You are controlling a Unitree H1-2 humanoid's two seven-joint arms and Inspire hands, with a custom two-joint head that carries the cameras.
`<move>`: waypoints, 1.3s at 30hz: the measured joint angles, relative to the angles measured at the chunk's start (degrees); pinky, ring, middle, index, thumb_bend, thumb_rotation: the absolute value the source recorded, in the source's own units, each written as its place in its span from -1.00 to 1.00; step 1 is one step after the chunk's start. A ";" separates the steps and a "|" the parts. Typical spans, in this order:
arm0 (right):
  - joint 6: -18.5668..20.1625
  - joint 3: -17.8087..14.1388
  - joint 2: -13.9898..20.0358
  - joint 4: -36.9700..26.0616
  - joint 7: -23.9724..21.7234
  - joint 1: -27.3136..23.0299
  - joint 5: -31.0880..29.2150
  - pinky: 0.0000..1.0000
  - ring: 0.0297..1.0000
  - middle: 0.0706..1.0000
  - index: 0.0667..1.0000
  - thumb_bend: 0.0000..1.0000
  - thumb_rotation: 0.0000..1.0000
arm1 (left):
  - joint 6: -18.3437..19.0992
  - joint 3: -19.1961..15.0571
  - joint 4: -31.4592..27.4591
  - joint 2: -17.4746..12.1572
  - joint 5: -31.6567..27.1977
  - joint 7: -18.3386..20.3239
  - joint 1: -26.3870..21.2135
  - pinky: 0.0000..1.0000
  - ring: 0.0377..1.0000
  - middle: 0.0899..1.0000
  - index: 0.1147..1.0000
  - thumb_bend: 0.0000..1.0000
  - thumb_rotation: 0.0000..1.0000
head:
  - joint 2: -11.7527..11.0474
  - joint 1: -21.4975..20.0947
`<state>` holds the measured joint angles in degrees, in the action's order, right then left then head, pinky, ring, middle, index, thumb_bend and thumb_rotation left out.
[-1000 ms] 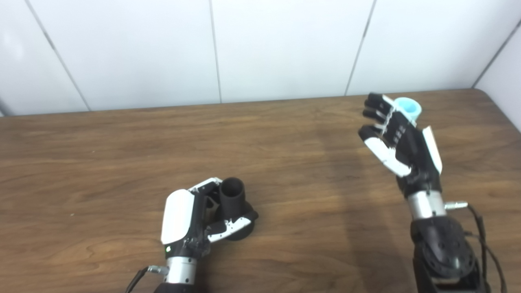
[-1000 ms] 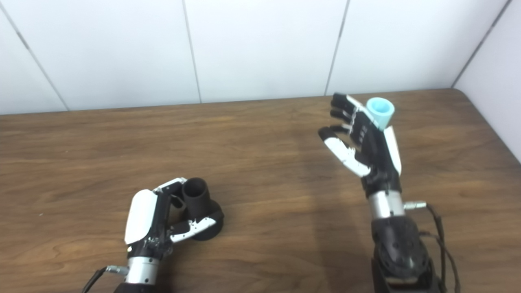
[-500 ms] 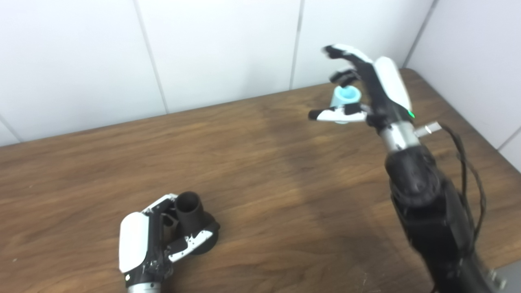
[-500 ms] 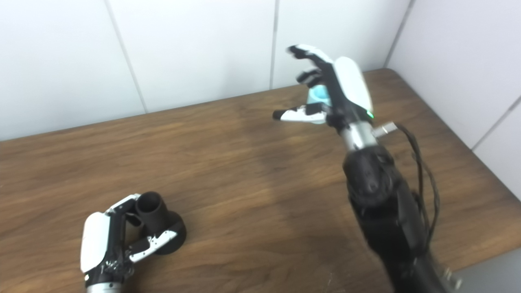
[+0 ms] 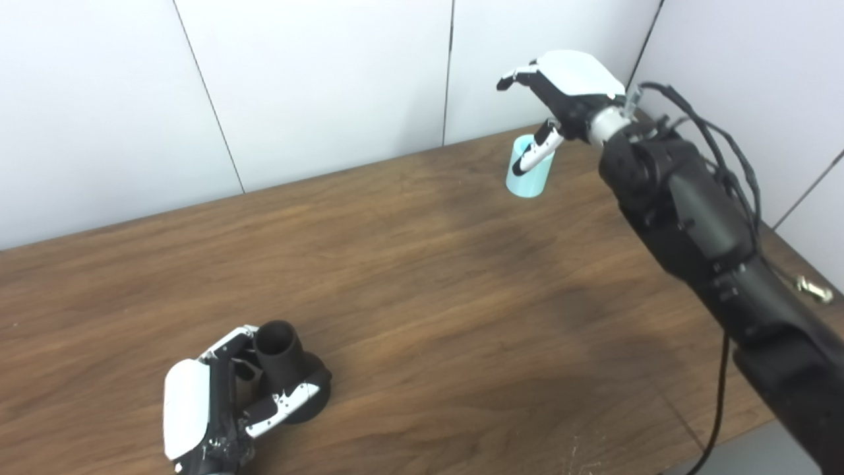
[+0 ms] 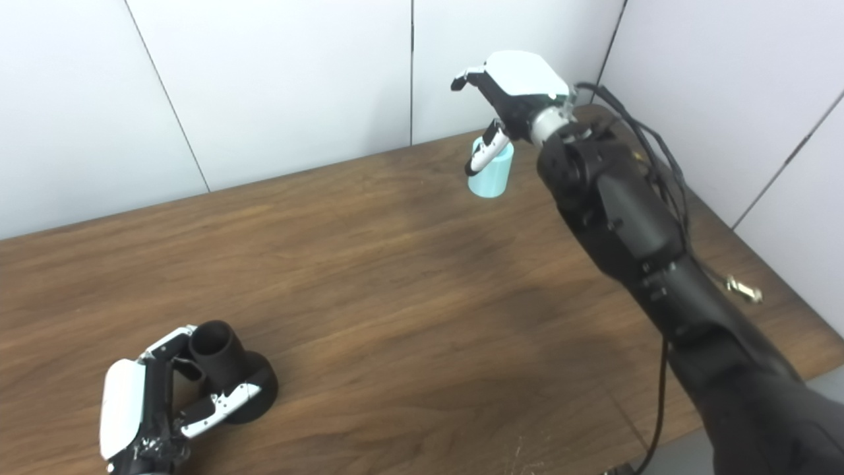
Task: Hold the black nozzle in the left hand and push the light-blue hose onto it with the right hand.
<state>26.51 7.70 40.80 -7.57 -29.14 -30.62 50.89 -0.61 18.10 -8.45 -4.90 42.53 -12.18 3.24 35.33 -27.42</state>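
Observation:
The light-blue hose (image 5: 527,181) stands upright on its own with straight sides (image 5: 511,167), so I expect it to stay stiff and round as I push it onto the black nozzle.
The black nozzle (image 5: 282,348) stands upright on its wide base near the table's front left, mouth facing up. My left hand (image 5: 198,409) is shut on it, fingers behind the neck and thumb across the front of the base. The light-blue hose (image 5: 526,177), a short tube, stands upright on the table at the far right, close to the wall. My right hand (image 5: 568,82) hovers just above it, palm down and open. Its thumb hangs in front of the tube's top rim, and the fingers are not closed around the tube.
The wooden table (image 5: 409,264) ends at white wall panels behind and on the right. My right forearm (image 5: 692,218) reaches across the table's right side with loose black cables along it. A small metal connector (image 5: 810,288) sits by the right edge.
The camera has swung to the right. My right hand has turned palm down and risen over the hose, which now shows in full beneath it. The left hand keeps its hold on the nozzle.

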 measured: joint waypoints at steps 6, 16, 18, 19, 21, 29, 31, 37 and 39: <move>-0.83 2.68 0.42 9.48 -0.81 -4.62 0.52 0.66 0.83 0.72 0.59 0.92 -0.75 | 0.10 -0.33 -0.17 -0.04 -0.02 0.88 0.04 -0.20 -0.11 -0.13 -0.16 0.05 -1.00 | 0.18 0.88; -1.78 3.76 -2.11 21.46 2.34 -6.73 -0.60 0.37 0.71 0.68 0.59 0.89 -0.83 | 0.06 -0.79 -0.44 -0.03 -0.05 1.22 0.34 -0.19 -0.11 -0.13 -0.17 0.05 -1.00 | 0.61 1.58; -1.97 4.20 -2.52 22.78 2.95 -6.78 -0.64 0.25 0.58 0.65 0.58 0.90 -0.79 | 0.06 -0.83 -0.45 -0.02 -0.05 1.22 0.34 -0.18 -0.10 -0.12 -0.17 0.05 -1.00 | 0.62 1.76; -2.11 4.62 -2.63 23.65 3.53 -6.87 -0.64 0.23 0.55 0.63 0.58 0.90 -0.78 | 0.06 -0.86 -0.45 -0.02 -0.05 1.23 0.34 -0.17 -0.09 -0.11 -0.17 0.05 -1.00 | 0.70 1.93; -2.43 5.34 -2.78 25.50 4.54 -6.97 -0.65 0.20 0.53 0.63 0.60 0.86 -0.78 | 0.04 -0.89 -0.45 -0.02 -0.05 1.22 0.34 -0.18 -0.10 -0.11 -0.17 0.05 -1.00 | 0.79 2.11; -4.07 6.96 -2.88 27.38 5.83 -6.90 -2.11 0.34 0.61 0.66 0.63 0.79 -0.73 | 0.04 -0.98 -0.44 -0.01 -0.03 1.21 0.37 -0.20 -0.11 -0.11 -0.17 0.05 -1.00 | 0.88 2.81; -4.07 7.27 -3.01 27.68 5.77 -6.92 -2.40 0.32 0.56 0.60 0.59 0.78 -0.73 | 0.04 -0.98 -0.44 -0.01 -0.03 1.20 0.37 -0.17 -0.10 -0.09 -0.18 0.04 -1.00 | 0.88 2.81; -4.48 7.61 -3.07 30.81 5.90 -7.00 -3.63 0.28 0.50 0.48 0.49 0.77 -0.74 | 0.08 -1.47 -0.44 0.20 -0.09 1.24 0.43 -0.19 -0.11 -0.14 -0.16 0.05 -1.00 | 1.05 3.17; -5.00 7.69 -2.99 31.63 6.40 -6.99 -3.94 0.18 0.36 0.41 0.46 0.76 -0.77 | 0.08 -1.69 -0.44 0.26 -0.10 1.24 0.51 -0.21 -0.12 -0.15 -0.16 0.05 -1.00 | 1.05 3.17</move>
<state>21.51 15.39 37.81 24.06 -22.74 -37.61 46.95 -0.53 16.42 -8.90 -4.64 42.44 -10.94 3.75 36.39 -24.26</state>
